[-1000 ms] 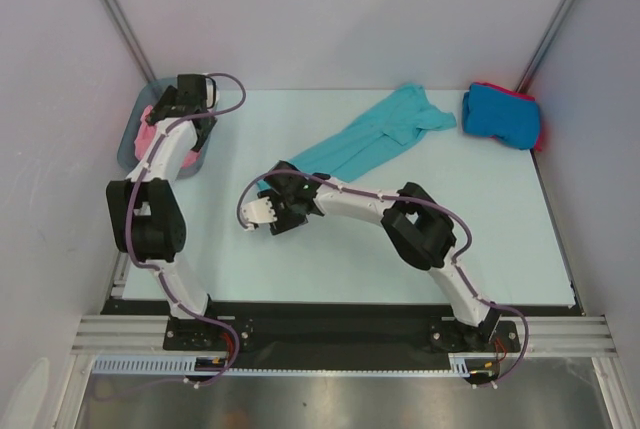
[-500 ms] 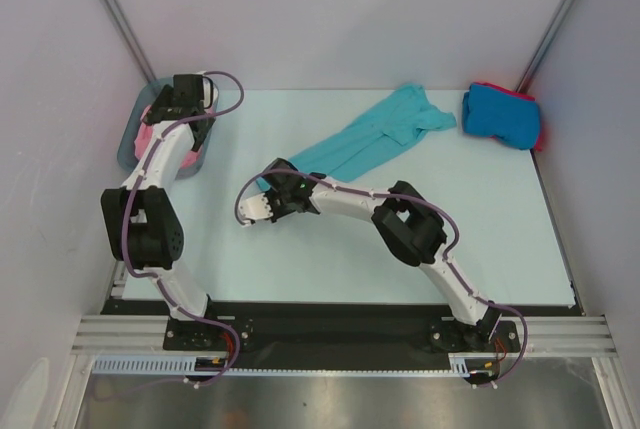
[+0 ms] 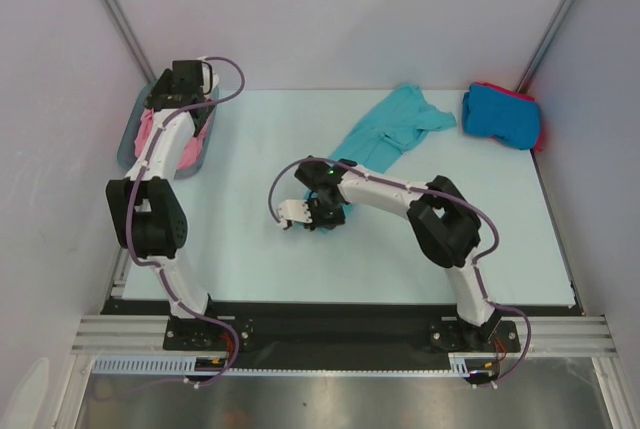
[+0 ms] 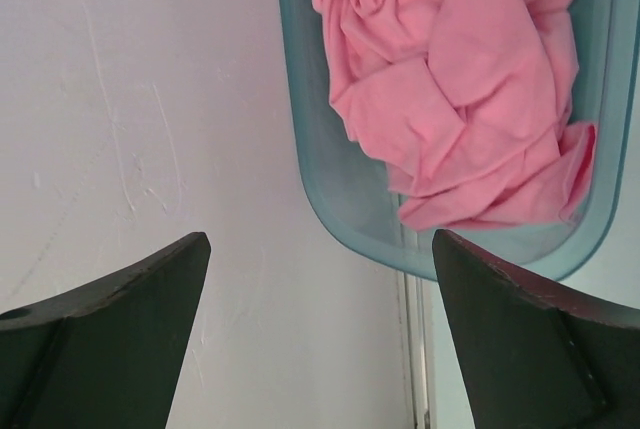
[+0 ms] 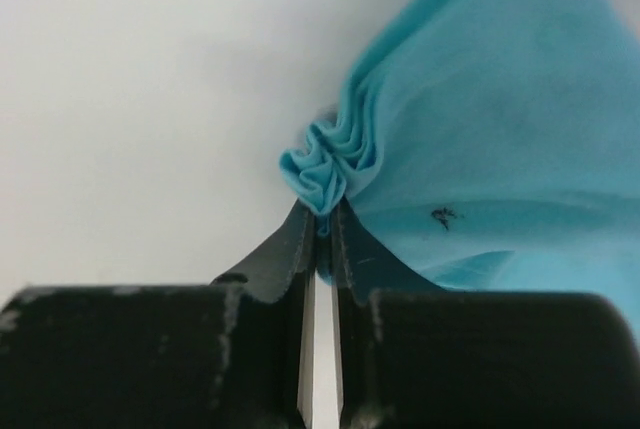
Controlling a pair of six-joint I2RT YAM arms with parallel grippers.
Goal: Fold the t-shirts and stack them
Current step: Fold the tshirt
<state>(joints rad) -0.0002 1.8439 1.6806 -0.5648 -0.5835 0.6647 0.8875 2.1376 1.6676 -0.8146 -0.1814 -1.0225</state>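
Observation:
My right gripper keeps pulling the teal t-shirt's bunched edge [image 5: 335,164], which it is holding, to the table's front [image 3: 412,274], which is open, until the t-shirt lies straight.
A teal t-shirt [image 3: 395,124] lies crumpled at the back middle of the table, and its lower end runs under my right arm. My right gripper [image 3: 330,211] is shut on a bunched edge of the teal t-shirt [image 5: 500,119], with the folds pinched at my right gripper's [image 5: 322,219] tips. A pink t-shirt [image 4: 460,99] lies crumpled in the grey-blue tub [image 4: 330,219] at the back left. My left gripper [image 4: 320,279] hangs open beside the tub's end, holding nothing. A folded bright blue t-shirt [image 3: 498,114] rests on a red t-shirt [image 3: 540,132] at the back right.
The tub [image 3: 130,144] sits against the left wall at the table's back left corner. Walls close in the table on the left, back and right. The right arm's elbow [image 3: 445,224] is bent over the middle right of the table.
My right gripper has shut on the teal t-shirt's lower end and drawn it to the right, bunching the shirt shorter. The left gripper has shifted slightly back over the tub.

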